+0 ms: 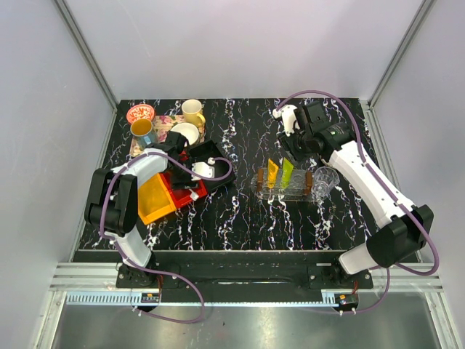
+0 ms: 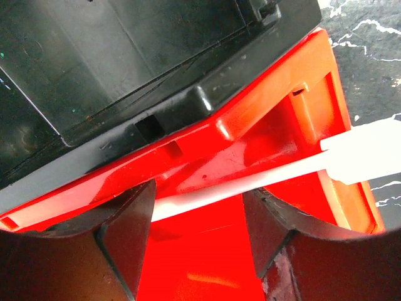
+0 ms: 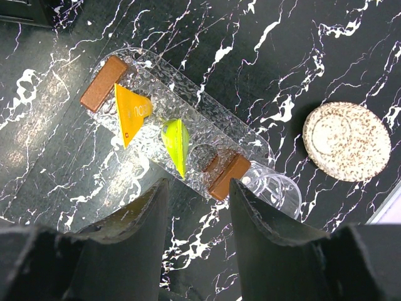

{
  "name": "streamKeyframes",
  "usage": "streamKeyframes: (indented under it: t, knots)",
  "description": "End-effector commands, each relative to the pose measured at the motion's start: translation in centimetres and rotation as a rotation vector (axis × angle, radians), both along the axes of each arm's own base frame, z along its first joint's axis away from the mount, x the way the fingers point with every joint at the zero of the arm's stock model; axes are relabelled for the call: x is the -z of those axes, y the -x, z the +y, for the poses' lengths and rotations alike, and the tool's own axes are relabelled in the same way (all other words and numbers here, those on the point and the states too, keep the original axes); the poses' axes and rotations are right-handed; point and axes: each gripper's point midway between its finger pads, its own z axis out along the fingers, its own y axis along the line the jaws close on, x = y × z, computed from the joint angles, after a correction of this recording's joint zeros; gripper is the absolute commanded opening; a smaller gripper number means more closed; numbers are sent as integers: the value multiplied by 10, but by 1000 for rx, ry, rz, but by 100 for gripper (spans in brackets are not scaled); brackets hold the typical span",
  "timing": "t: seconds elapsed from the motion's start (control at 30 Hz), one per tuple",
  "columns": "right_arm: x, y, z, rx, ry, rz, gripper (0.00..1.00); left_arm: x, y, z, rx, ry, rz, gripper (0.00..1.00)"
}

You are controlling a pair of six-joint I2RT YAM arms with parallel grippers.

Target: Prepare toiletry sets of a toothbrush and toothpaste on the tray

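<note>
Next, my left gripper should keep closing, because the white handle (image 2: pixel 216 193) lies between its fingers. It needs to grip that handle (image 2: pixel 199 199) firmly before lifting it out of the red bin.
A white spatula (image 2: pixel 263 180) lies slanted in a red bin (image 2: pixel 282 125), its wider head at the right. My left gripper (image 2: pixel 197 235) is open low in that bin, one finger on each side, with the spatula crossing slantwise between the fingers. In the top view it sits over the red bin (image 1: pixel 190 190). An orange-yellow toothpaste tube (image 3: pixel 130 113) and a lime green one (image 3: pixel 175 143) stand in the clear rack (image 3: pixel 207 128) with brown ends. My right gripper (image 3: pixel 199 207) is open and empty above the table beside the rack.
An orange bin (image 1: pixel 154 198) and a black bin (image 1: pixel 211 154) flank the red one. A floral tray (image 1: pixel 166 122) with cups stands at the back left. A clear cup (image 1: pixel 325 180) stands right of the rack. A round speckled disc (image 3: pixel 346 141) lies on the table.
</note>
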Motion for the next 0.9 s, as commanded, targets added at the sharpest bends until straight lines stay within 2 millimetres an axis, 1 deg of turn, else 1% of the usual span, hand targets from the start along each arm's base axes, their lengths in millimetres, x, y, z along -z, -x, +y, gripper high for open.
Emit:
streamKeyframes:
  t: [0.0, 0.17, 0.23, 0.37, 0.57, 0.6, 0.7, 0.77, 0.87]
  knots:
    - [-2, -4, 5, -17, -9, -23, 49, -12, -8, -11, -3, 55, -36, 60]
    - [-2, -4, 4, -16, -6, -25, 48, -22, -12, -15, -22, 80, -52, 56]
    - [-2, -4, 4, -15, -4, -22, 48, -25, -11, -15, -22, 83, -56, 54]
    - [-1, -3, 5, -17, -5, -21, 49, -30, -10, -15, -26, 83, -57, 47]
    - [-2, -3, 5, -16, -6, -23, 48, -39, -8, -17, -30, 101, -64, 41]
    - [-2, -4, 5, -16, -7, -22, 48, -41, -6, -17, -29, 102, -62, 38]
    - [-1, -3, 4, -15, -5, -21, 49, -44, -4, -18, -30, 113, -57, 35]
    - [-2, -3, 5, -17, -7, -22, 48, -44, -3, -18, -24, 112, -55, 36]
    - [-2, -3, 5, -16, -10, -23, 48, -40, -2, -17, -23, 101, -49, 45]
